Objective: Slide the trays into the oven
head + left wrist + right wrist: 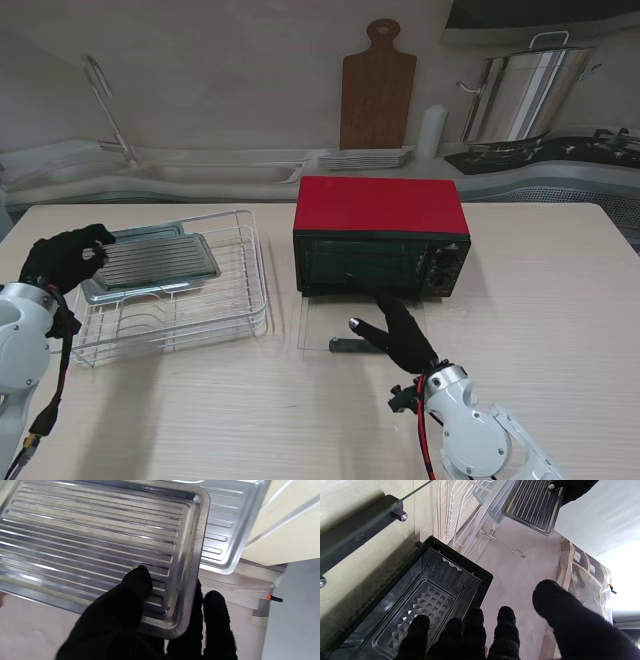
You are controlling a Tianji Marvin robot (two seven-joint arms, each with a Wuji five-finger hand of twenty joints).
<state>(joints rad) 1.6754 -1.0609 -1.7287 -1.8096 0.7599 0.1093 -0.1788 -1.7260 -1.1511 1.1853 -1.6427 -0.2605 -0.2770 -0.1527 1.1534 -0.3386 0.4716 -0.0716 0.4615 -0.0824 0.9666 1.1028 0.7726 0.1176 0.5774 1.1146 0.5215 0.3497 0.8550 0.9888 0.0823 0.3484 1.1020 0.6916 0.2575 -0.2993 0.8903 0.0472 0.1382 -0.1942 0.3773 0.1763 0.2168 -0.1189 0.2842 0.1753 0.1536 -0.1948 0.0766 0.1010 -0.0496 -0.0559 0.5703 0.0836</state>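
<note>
The oven cavity shows an open gap [428, 597] between its rods, so the tray [158, 262] should go straight in between the rods when the robot pushes it.
A ribbed metal tray [158, 262] is lifted slightly over a second tray [118, 290] in the white wire rack [215, 310]. My left hand [65, 258] is shut on the upper tray's left corner; the left wrist view shows thumb on top of that tray [100, 542] and fingers beneath, with the lower tray [225, 525] behind. The red oven [380, 232] stands at the table's centre with its glass door [330, 322] folded flat. My right hand [400, 335] rests open over the door by its dark handle [345, 346]. The oven cavity [420, 600] shows in the right wrist view.
A wooden cutting board [377, 88], stacked plates [365, 158], a steel stockpot [520, 95] and a sink faucet [105, 105] are printed on a backdrop sheet behind the table. The table's far edge runs just behind the oven.
</note>
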